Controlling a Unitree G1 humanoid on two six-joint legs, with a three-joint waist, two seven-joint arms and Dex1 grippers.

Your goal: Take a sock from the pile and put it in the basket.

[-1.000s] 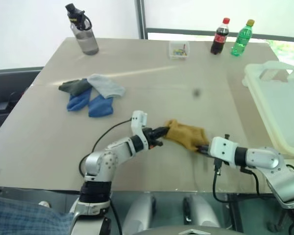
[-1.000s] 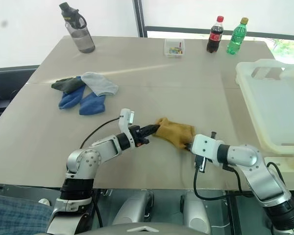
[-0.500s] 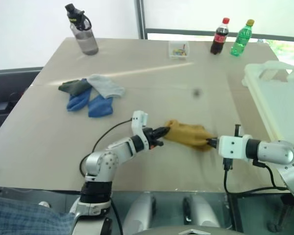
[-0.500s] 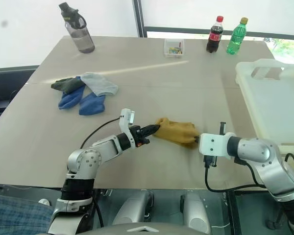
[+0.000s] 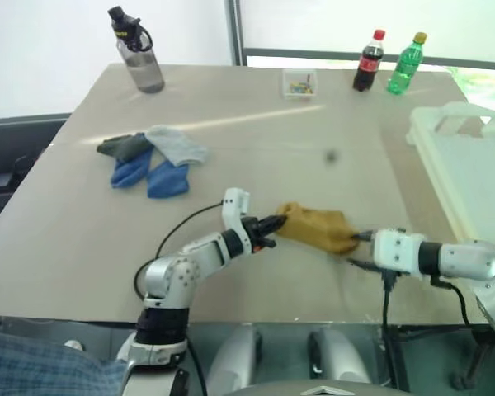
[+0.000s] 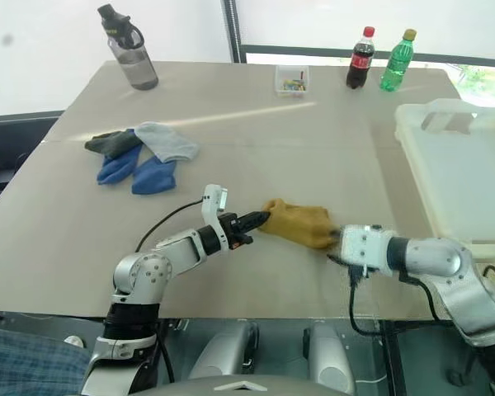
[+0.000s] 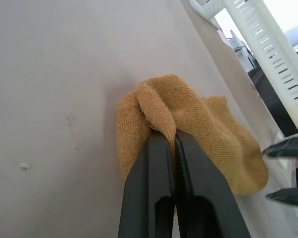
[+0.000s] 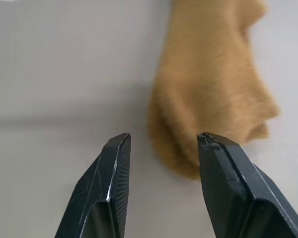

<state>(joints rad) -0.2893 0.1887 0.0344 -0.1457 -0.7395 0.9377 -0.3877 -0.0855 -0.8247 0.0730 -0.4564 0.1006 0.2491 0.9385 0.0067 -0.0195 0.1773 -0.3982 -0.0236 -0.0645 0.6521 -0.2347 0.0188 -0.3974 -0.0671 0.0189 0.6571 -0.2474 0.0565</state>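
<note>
The robot should expect the mustard-yellow sock (image 5: 317, 228) to fold double and stay in a loose bunch when it folds and carries the sock, because the sock has a slack, creased end (image 8: 181, 131).
A mustard-yellow sock (image 5: 315, 228) lies bunched on the table near the front edge. My left gripper (image 5: 275, 223) is shut on its left end; in the left wrist view the fingers (image 7: 161, 163) pinch a fold of the knit (image 7: 203, 129). My right gripper (image 8: 164, 136) stands open just off the sock's right end (image 8: 213, 89), with nothing between its fingers. The pile (image 5: 153, 157) of blue and grey socks sits at the left of the table. The whitish basket (image 5: 470, 173) stands at the right edge.
At the back of the table stand a grey water bottle (image 5: 137, 51), a small clear box (image 5: 299, 82), a cola bottle (image 5: 366, 62) and a green bottle (image 5: 407, 63). The table's front edge runs just below both grippers.
My right gripper was shut on the sock's right end, drew a little to the right, and has now opened and let go. The left gripper keeps its hold and has not moved.
</note>
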